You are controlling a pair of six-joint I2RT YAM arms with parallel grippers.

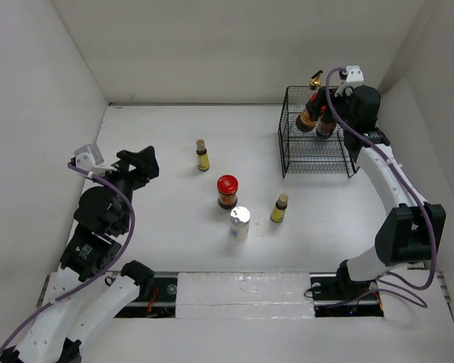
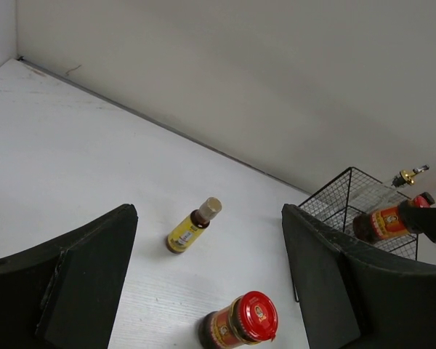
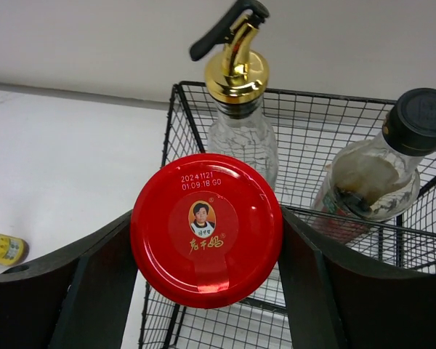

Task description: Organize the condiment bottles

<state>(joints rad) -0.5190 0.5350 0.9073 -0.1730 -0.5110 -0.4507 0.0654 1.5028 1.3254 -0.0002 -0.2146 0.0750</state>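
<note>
The held jar (image 1: 306, 121) has its lid up and the basket's front section (image 1: 301, 147) is clear, so the robot's right gripper should go on lowering the jar there until it stands.
My right gripper (image 1: 322, 121) is shut on a red-lidded jar (image 3: 207, 229) and holds it at the back of the black wire basket (image 1: 312, 156). I cannot tell if the jar touches the basket floor. A tall clear gold-spouted bottle (image 3: 240, 109) and a dark black-capped bottle (image 3: 392, 167) stand in the basket behind it. On the table stand two small yellow brown-capped bottles (image 1: 202, 155) (image 1: 279, 208), a second red-lidded jar (image 1: 227, 190) and a silver-lidded jar (image 1: 240, 223). My left gripper (image 1: 140, 162) is open and empty, left of them. Its view shows a yellow bottle (image 2: 192, 227) and the red-lidded jar (image 2: 241, 323) ahead.
The basket stands at the back right near the white side wall and also shows in the left wrist view (image 2: 334, 200). White walls close the table on the left, back and right. The arm bases sit at the near edge.
</note>
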